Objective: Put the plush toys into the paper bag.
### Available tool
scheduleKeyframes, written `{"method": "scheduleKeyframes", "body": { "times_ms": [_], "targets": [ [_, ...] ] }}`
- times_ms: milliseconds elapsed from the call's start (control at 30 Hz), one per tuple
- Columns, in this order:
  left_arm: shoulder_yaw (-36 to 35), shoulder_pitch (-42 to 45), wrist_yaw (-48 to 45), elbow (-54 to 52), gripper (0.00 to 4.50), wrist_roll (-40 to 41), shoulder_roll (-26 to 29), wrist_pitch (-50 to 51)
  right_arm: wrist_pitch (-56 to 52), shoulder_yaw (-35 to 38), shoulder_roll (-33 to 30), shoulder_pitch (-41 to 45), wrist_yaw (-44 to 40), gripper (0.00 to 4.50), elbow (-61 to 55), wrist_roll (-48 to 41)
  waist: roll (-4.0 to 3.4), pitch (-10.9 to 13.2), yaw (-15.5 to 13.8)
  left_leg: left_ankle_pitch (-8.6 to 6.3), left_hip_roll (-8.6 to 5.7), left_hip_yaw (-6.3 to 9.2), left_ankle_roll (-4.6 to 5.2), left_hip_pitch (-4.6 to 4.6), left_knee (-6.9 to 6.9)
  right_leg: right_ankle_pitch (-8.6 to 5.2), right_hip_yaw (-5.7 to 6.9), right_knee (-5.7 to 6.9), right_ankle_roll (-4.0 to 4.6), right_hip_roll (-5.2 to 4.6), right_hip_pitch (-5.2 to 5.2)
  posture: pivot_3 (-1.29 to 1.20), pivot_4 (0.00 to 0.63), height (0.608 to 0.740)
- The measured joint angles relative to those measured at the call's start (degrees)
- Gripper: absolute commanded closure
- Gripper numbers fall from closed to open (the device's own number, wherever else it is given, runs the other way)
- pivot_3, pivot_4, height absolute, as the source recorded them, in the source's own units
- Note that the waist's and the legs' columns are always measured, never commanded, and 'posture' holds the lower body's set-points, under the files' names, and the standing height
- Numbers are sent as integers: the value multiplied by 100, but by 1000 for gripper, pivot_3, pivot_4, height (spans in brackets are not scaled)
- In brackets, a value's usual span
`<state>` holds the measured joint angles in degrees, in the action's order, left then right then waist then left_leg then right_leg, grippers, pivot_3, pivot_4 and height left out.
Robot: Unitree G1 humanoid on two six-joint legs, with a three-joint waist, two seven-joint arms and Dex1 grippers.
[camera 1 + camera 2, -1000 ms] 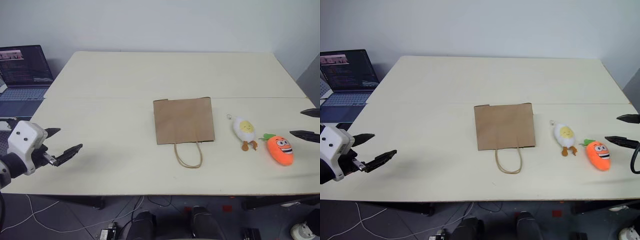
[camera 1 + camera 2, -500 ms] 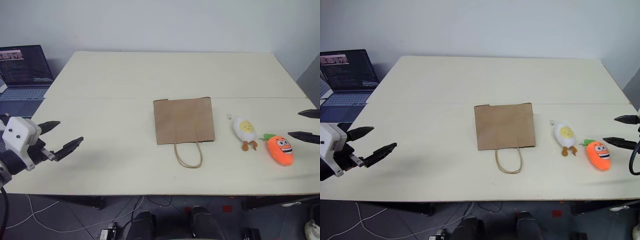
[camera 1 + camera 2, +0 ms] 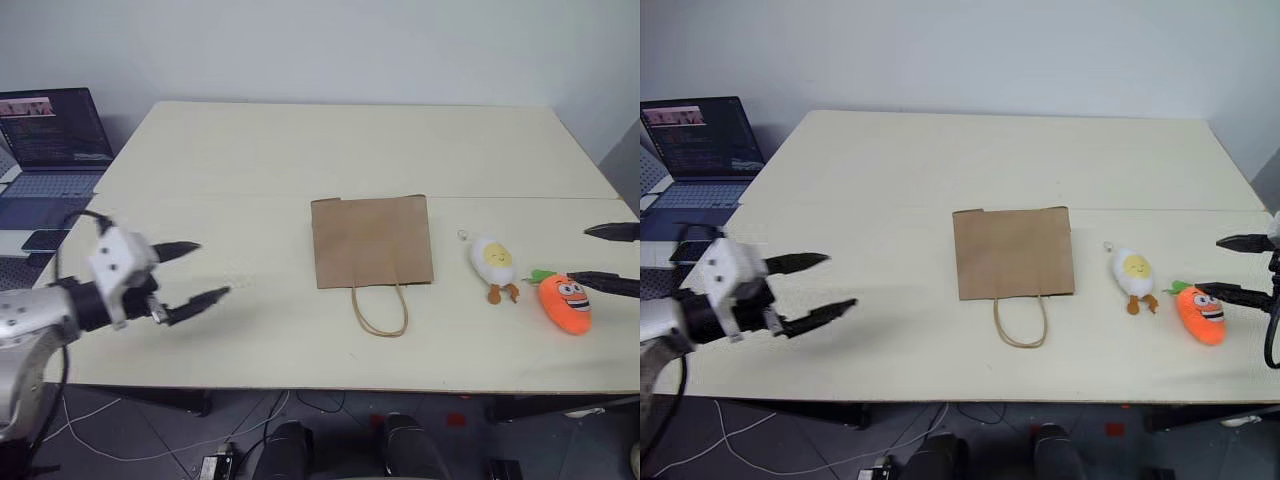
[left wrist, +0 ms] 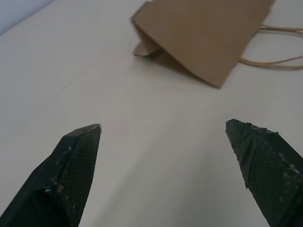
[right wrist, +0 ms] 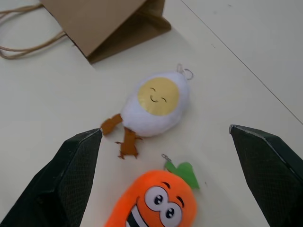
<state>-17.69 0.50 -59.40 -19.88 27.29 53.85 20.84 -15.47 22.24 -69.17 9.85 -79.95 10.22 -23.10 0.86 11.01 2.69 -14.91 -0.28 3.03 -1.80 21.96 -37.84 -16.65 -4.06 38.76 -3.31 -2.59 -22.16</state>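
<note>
The paper bag's opening (image 3: 375, 286) should open wide when I lift the upper loop handle, and the lower handle should stay down, because paired cords (image 4: 279, 29) come out of the bag's edge.
The brown paper bag (image 3: 371, 240) lies flat on the table's middle, its loop handles (image 3: 380, 311) toward the near edge. To its right lie the plush toys: a white egg (image 3: 491, 262) with a yellow face, and an orange carrot (image 3: 565, 302) with a green top. My right gripper (image 3: 606, 257) hovers open at the right edge, just beyond the carrot; its wrist view looks down on the egg (image 5: 156, 103) and carrot (image 5: 161, 204). My left gripper (image 3: 205, 270) is open over the table's left part, well left of the bag (image 4: 203, 38), holding nothing.
The cream table (image 3: 300, 150) has a seam across its middle. An open laptop (image 3: 55, 130) stands on a side surface at the far left. Wide free tabletop lies behind the bag and between it and my left gripper.
My left gripper has swung rightward over the table toward the bag, staying open. My right gripper has edged slightly left toward the carrot. The view has shifted a little.
</note>
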Motion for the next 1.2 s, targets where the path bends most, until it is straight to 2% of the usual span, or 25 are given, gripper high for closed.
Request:
{"method": "scheduleKeyframes", "body": {
  "times_ms": [100, 300, 500, 867, 1033, 1200],
  "targets": [
    [706, 390, -141, -216, 16, -70, -49, -5, -421, 299, 54, -516, 3, 0, -995, -312, 0, 0, -37, 0, 2, 0, 0, 4, -1, 0, 1, 0, -1, 6, 0, 0, 150, 740],
    [2363, 1479, -435, -162, 16, -550, -707, -231, -1613, 901, 322, -1384, 222, 0, -3112, -1202, 4, 0, -100, 0, 0, 0, 0, 8, -10, 3, 0, -4, -8, 17, 5, 0, 150, 740],
    [3258, 2090, -657, 582, 16, -1303, -1191, -927, -2256, 1336, 582, -1876, 603, 0, -4055, -1612, 13, 1, -107, 0, -3, -2, 0, 12, -12, 4, 2, -11, -9, 26, 6, 0, 150, 740],
    [3414, 2234, -745, 1404, 16, -1669, -1443, -1630, -2648, 1691, 890, -2280, 1125, 0, -4801, -1885, 16, 1, -105, 0, 5, 2, 0, 16, -14, 5, 2, -14, -11, 31, 5, 0, 150, 740],
    [3631, 2336, -772, 1400, 16, -1759, -1818, -1655, -2765, 1714, 890, -2374, 1202, 0, -4864, -1933, 17, 0, -118, 0, 0, 3, 0, 17, -14, 5, 4, -14, -12, 31, 7, 0, 150, 740],
    [4157, 2663, -669, 1613, 16, -2241, -2404, -1848, -3013, 1714, 888, -2498, 1420, 0, -5112, -2077, 19, 0, -127, 0, -7, 2, 0, 18, -16, 5, 4, -14, -12, 35, 7, 0, 150, 740]
  ]
}}
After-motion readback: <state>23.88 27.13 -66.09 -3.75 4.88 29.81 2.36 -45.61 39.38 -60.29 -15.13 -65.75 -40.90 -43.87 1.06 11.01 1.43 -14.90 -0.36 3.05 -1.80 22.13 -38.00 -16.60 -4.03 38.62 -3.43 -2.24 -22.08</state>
